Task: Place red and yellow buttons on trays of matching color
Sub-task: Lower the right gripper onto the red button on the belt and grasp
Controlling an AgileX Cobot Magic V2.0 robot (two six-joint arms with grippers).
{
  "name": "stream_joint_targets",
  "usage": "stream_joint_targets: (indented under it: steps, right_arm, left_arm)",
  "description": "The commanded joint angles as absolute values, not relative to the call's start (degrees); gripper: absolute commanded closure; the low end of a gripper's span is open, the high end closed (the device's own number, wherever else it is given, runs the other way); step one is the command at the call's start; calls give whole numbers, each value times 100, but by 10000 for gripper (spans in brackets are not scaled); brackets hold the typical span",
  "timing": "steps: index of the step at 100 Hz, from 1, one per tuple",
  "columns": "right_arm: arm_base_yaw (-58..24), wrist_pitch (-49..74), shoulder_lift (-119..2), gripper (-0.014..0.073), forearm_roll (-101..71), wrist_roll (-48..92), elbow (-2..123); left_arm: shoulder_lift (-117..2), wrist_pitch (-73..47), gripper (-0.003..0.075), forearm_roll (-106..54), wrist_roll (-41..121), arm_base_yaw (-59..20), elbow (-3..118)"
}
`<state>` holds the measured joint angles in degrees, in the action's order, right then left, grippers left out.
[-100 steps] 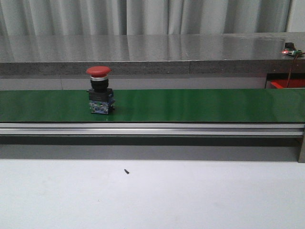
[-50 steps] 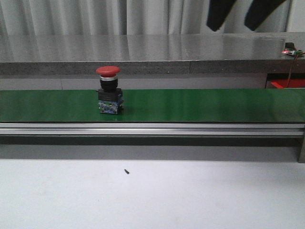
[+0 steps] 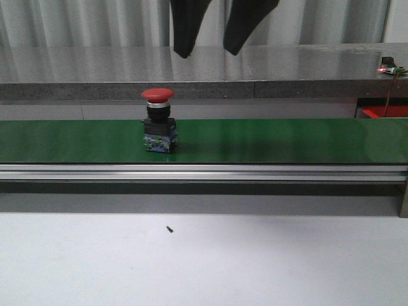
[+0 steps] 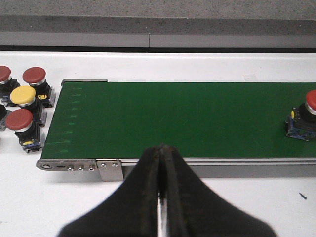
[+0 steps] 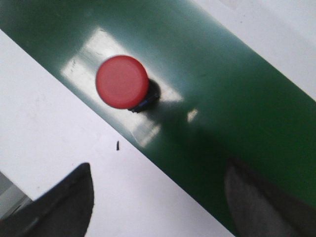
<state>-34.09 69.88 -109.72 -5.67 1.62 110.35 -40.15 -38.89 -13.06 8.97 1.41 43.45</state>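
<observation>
My open right gripper [image 3: 217, 25] should have the red button riding toward it when I reach down to grip, because the gripper is waiting farther along the green conveyor belt.
A red button [image 3: 158, 120] with a black and blue base stands upright on the green conveyor belt [image 3: 287, 140]. It also shows in the right wrist view [image 5: 122, 82] and at the edge of the left wrist view [image 4: 306, 117]. My right gripper [image 3: 207, 50] is open and empty, high above the belt, up and to the right of the button; it also shows in the right wrist view [image 5: 158, 197]. My left gripper [image 4: 162, 150] is shut and empty over the belt's near rail. A red tray is partly in view at the right edge.
Several spare red buttons [image 4: 34, 76] and one yellow button [image 4: 23, 96] stand on the white table off the belt's end. A small black screw [image 3: 169, 229] lies on the table in front of the belt. A grey counter [image 3: 204, 70] runs behind it.
The red button has travelled to the right along the belt. My right gripper has come into view at the top and moved left and down toward the button.
</observation>
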Motion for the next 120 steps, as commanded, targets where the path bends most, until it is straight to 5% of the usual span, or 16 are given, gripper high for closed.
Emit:
stream_joint_targets:
  steps: [1,67,76,96,120]
  right_arm:
    - [-3491,7050,-10915,43,-595,160,11467]
    - [-3613,6541,-11901,48,-510,160,11784]
    - [-3613,6495,-11956,112,-501,160,11784]
    - [-3601,6695,-11956,403,-475,148,11784]
    - [-3535,6813,-11614,423,-125,143,11784]
  left_arm:
    - [-3994,-3484,740,-1377,879,107,4483]
    - [-3994,-3496,740,-1377,879,107,4483]
    - [-3994,-3496,740,-1377,879,107,4483]
    - [-3994,-3496,740,-1377,879,107,4483]
    - [-3994,-3496,740,-1377,879,107,4483]
